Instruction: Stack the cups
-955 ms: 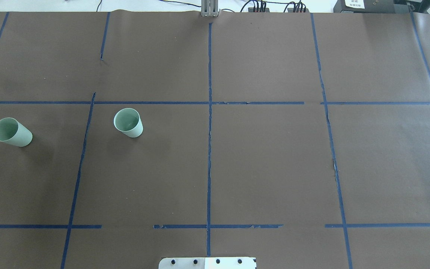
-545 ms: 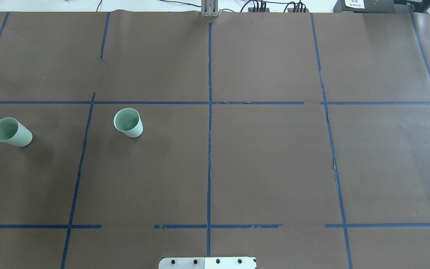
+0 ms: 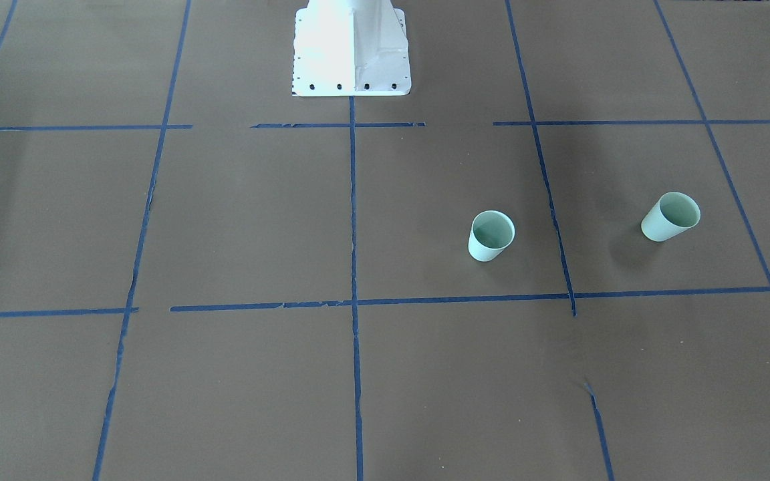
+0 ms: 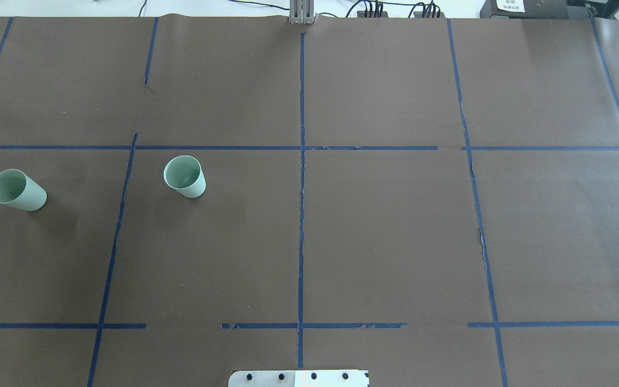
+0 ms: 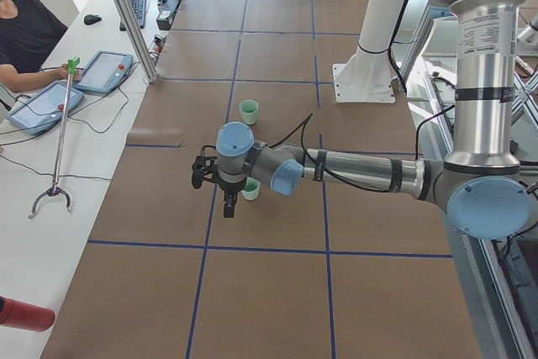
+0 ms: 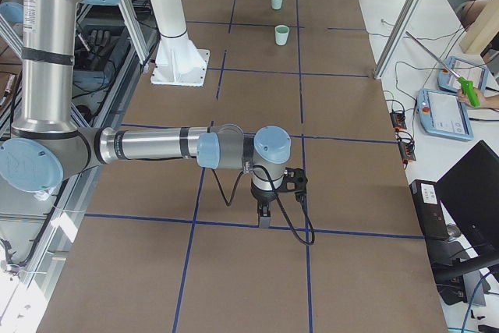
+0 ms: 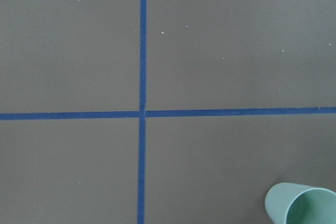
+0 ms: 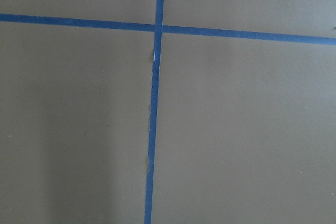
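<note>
The cups get narrower below wide open mouths. That means the cup beside my left gripper will go deep inside the middle cup when I lower it.
Two pale mint-green cups stand upright and apart on the brown table cover. One cup is at the far left, but on the right in the front view. The other cup stands nearer the middle, also in the front view. My left gripper hangs above the table beside the far-left cup, which it partly hides. A cup shows at the bottom right of the left wrist view. My right gripper hangs over the table's right part, far from both cups. I cannot tell whether either gripper is open or shut.
Blue tape lines divide the cover into squares. The white robot base plate stands at the near middle edge. The operators' side table holds tablets and a grabber stick. Cables lie beyond the far edge.
</note>
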### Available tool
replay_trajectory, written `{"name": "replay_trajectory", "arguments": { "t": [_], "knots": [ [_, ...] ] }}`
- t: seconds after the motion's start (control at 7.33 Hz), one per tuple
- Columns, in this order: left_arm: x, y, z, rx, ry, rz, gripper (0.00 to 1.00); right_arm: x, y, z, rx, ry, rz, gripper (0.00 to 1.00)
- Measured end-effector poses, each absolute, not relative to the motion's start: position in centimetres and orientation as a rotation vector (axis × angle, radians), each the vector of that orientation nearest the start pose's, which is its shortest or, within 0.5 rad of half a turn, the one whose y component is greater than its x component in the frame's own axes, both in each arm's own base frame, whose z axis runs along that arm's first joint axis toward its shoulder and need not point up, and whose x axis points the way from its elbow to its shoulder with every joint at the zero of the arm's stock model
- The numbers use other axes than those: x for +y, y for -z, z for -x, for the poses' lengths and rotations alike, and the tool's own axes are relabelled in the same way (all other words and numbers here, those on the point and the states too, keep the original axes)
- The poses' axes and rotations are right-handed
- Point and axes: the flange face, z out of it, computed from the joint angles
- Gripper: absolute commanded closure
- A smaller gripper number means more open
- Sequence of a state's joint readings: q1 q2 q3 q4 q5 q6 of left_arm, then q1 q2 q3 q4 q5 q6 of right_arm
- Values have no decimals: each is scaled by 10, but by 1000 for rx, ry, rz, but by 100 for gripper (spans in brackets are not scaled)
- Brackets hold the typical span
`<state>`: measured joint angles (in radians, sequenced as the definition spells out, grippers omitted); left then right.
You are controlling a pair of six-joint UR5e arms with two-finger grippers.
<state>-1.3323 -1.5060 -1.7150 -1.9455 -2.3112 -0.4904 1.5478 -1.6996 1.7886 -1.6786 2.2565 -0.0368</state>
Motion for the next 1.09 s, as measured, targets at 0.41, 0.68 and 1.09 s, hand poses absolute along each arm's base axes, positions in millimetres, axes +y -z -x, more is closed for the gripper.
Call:
{"name": "replay_trajectory", "arguments": {
  "t": [0.41,0.68,1.09],
  "knots": [
    [-481,-574,-110,840,82,-121,0,-436,-628,-60,-686,51,14,0],
    [-478,-582,-130,843,70,-112,0,-436,-628,-60,-686,51,14,0],
    [-476,-601,-144,852,52,-115,0,-436,-628,-60,-686,51,13,0]
  ]
}}
